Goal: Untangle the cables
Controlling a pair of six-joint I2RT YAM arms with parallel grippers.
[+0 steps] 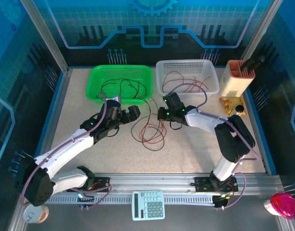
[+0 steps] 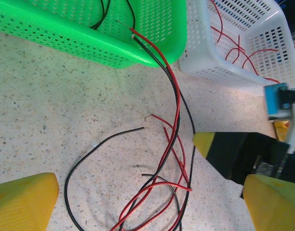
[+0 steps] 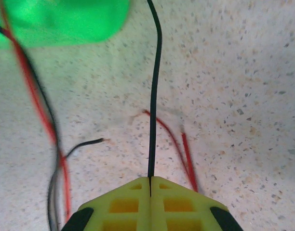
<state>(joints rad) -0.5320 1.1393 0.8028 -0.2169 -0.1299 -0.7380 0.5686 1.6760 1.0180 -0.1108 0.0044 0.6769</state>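
Observation:
The cable (image 2: 189,112) will slip free of the red loops and leave them behind when the robot lifts it, because the black cable's loose end (image 2: 141,128) lies clear of them.
A tangle of thin red and black cables (image 1: 152,132) lies on the speckled table between the two arms; in the left wrist view the cables (image 2: 171,159) cross and loop over one another. My right gripper (image 3: 150,180) is shut on a single black cable (image 3: 154,96) that runs away towards the green basket (image 3: 60,19). Its yellow tip (image 2: 201,141) touches the right edge of the tangle. My left gripper (image 2: 147,202) hangs open just above the tangle with nothing between its fingers. From above, the left gripper (image 1: 123,114) and right gripper (image 1: 162,114) face each other.
The green basket (image 1: 119,67) holds black cables, and a red and a black one trail over its rim (image 2: 138,41). The white basket (image 1: 186,62) beside it holds red cables. A beige holder (image 1: 236,79) stands far right. A calculator (image 1: 148,204) lies at the near edge.

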